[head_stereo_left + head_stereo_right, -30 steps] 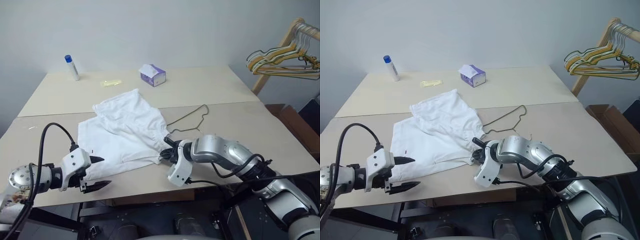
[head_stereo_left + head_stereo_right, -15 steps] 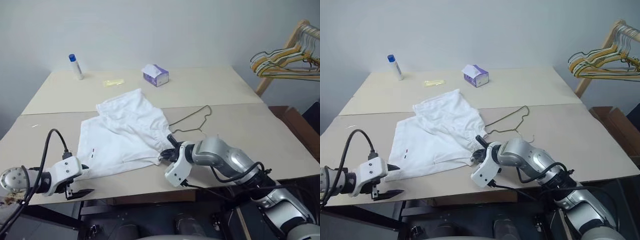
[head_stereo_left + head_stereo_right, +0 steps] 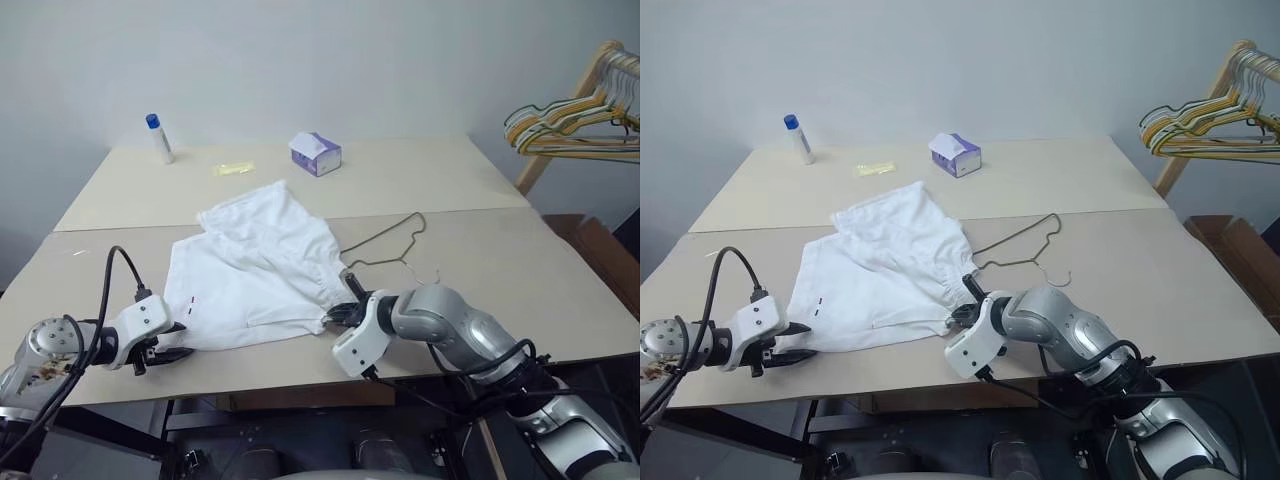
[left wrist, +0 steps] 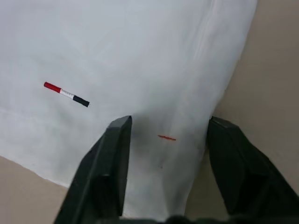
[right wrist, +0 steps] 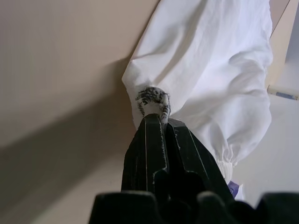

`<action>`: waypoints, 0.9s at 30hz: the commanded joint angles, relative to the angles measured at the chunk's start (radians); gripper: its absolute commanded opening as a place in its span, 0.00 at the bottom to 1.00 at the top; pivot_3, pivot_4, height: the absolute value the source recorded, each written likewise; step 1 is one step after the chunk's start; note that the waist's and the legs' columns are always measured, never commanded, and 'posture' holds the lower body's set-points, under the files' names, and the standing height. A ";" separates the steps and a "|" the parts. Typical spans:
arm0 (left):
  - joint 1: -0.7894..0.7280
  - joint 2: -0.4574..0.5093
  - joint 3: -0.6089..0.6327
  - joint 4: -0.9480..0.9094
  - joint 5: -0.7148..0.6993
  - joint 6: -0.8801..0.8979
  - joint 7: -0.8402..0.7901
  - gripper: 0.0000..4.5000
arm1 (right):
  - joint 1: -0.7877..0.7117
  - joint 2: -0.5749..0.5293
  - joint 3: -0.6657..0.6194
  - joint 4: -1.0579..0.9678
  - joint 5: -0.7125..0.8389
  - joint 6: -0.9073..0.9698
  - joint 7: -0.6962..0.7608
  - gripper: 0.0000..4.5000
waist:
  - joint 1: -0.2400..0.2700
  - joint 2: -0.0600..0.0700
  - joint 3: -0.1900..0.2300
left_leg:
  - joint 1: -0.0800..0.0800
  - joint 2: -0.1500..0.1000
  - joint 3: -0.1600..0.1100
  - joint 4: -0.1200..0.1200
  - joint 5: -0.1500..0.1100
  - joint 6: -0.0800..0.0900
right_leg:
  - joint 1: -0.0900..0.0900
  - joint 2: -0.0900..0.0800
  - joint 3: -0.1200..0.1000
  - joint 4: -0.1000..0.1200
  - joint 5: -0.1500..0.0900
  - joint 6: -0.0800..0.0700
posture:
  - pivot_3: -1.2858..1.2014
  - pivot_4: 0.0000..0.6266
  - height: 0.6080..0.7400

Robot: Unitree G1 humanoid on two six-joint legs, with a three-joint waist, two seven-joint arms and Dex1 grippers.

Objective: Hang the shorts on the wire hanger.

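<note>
Folds point(image 3: 262, 232) are bunching up the far half of the white shorts, so I expect the shorts point(image 3: 235, 300) to spread out over the table's near edge when I pull them.
The white shorts point(image 3: 258, 262) lie spread on the near table, with a small red-and-black mark point(image 4: 66, 93) on the cloth. My left gripper point(image 4: 168, 122) is low at the shorts' near left corner point(image 3: 176, 347). Its fingers point(image 4: 117, 154) stand apart, and flat cloth lies between them. My right gripper point(image 5: 154, 116) is shut, pinching a bunched bit of the shorts' near right edge point(image 3: 335, 315). The thin olive wire hanger point(image 3: 388, 240) lies flat on the table just right of the shorts, its hook pointing toward the near right.
On the far table stand a purple-white tissue box point(image 3: 316, 154), a white bottle with a blue cap point(image 3: 158, 137) and a small yellow packet point(image 3: 231, 168). A bunch of hangers point(image 3: 575, 125) hangs on a wooden rack at the right. A cardboard box point(image 3: 1235, 250) sits below it.
My left gripper came down to the table at the shorts' near left corner, and its fingers drew closer together. My right gripper kept its pinch and rolled a little.
</note>
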 commanded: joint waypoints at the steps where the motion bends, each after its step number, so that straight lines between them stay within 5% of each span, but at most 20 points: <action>1: 0.012 0.008 -0.013 0.021 0.013 0.011 -0.006 0.24 | -0.005 -0.005 -0.046 -0.037 0.023 0.017 -0.005 0.00 | -0.003 0.000 0.000 | 0.002 0.000 0.000 -0.001 0.000 0.000 | 0.002 0.000 0.000 0.000 -0.001 0.000 | 0.50 0.00 1.00; 5: 0.030 0.020 -0.007 -0.005 0.023 -0.012 -0.001 0.01 | 0.002 -0.003 -0.055 -0.044 0.030 0.041 0.004 0.00 | -0.004 0.000 0.000 | 0.004 0.000 0.000 -0.001 0.000 0.000 | 0.004 0.000 0.000 0.000 -0.002 0.000 | 0.50 0.00 1.00; 9: 0.062 0.047 0.025 -0.098 0.028 -0.024 0.021 0.01 | 0.043 -0.001 -0.099 -0.111 0.119 0.157 0.084 0.00 | -0.004 -0.001 0.000 | 0.004 0.000 0.000 -0.001 0.000 0.000 | 0.004 0.000 0.000 0.000 -0.002 0.000 | 0.51 0.00 1.00; 18: 0.233 0.254 0.201 -0.296 -0.056 0.008 -0.179 0.01 | 0.147 -0.087 -0.269 -0.384 0.605 0.633 0.370 0.00 | 0.003 -0.010 0.007 | 0.002 0.003 0.002 -0.002 0.000 0.000 | 0.002 0.000 -0.001 -0.001 -0.003 -0.001 | 0.51 0.00 1.00; 23: -0.084 0.154 0.039 -0.237 -0.022 0.021 -0.111 0.01 | -0.044 -0.022 -0.286 -0.251 0.707 0.896 0.309 0.00 | 0.014 -0.008 0.009 | 0.005 0.004 0.002 -0.001 0.000 0.000 | 0.004 0.000 -0.003 -0.001 -0.007 -0.008 | 0.51 0.00 1.00; 27: -0.550 -0.039 -0.143 0.033 0.217 -0.014 0.110 0.01 | -0.380 0.094 -0.278 0.143 0.630 0.954 0.102 0.00 | 0.023 -0.007 0.011 | 0.004 0.003 0.001 0.000 0.000 -0.001 | 0.006 0.001 -0.004 -0.001 -0.002 -0.002 | 0.51 0.00 1.00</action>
